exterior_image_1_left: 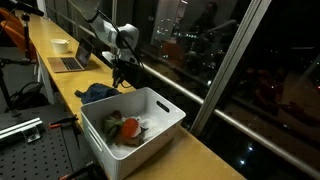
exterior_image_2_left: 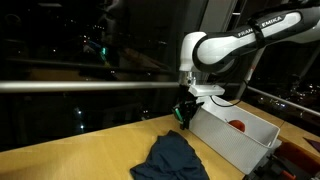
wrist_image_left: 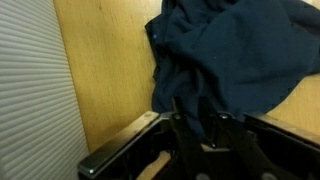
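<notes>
Next, I open my gripper's fingers, move further in and lower them around the cloth's folds (exterior_image_2_left: 172, 145), since the fingers hang empty above the dark blue cloth's edge (exterior_image_2_left: 172, 133).
A dark blue cloth (exterior_image_1_left: 98, 93) (exterior_image_2_left: 172, 158) lies crumpled on the wooden table, next to a white bin (exterior_image_1_left: 150, 135) (exterior_image_2_left: 235, 142). My gripper (exterior_image_1_left: 120, 72) (exterior_image_2_left: 182, 115) hangs a little above the table, between the cloth and the window, pointing down. In the wrist view the cloth (wrist_image_left: 230, 50) fills the upper right, just beyond my gripper (wrist_image_left: 197, 125). Its two fingers stand a narrow gap apart. I see nothing hanging from them in either exterior view.
The bin holds red, orange and green items (exterior_image_1_left: 125, 128) (exterior_image_2_left: 238, 125). A laptop (exterior_image_1_left: 70, 62) and a white bowl (exterior_image_1_left: 60, 45) sit further along the table. A dark window (exterior_image_2_left: 90, 60) runs along the table's far edge. A perforated metal plate (exterior_image_1_left: 30, 150) lies beside the bin.
</notes>
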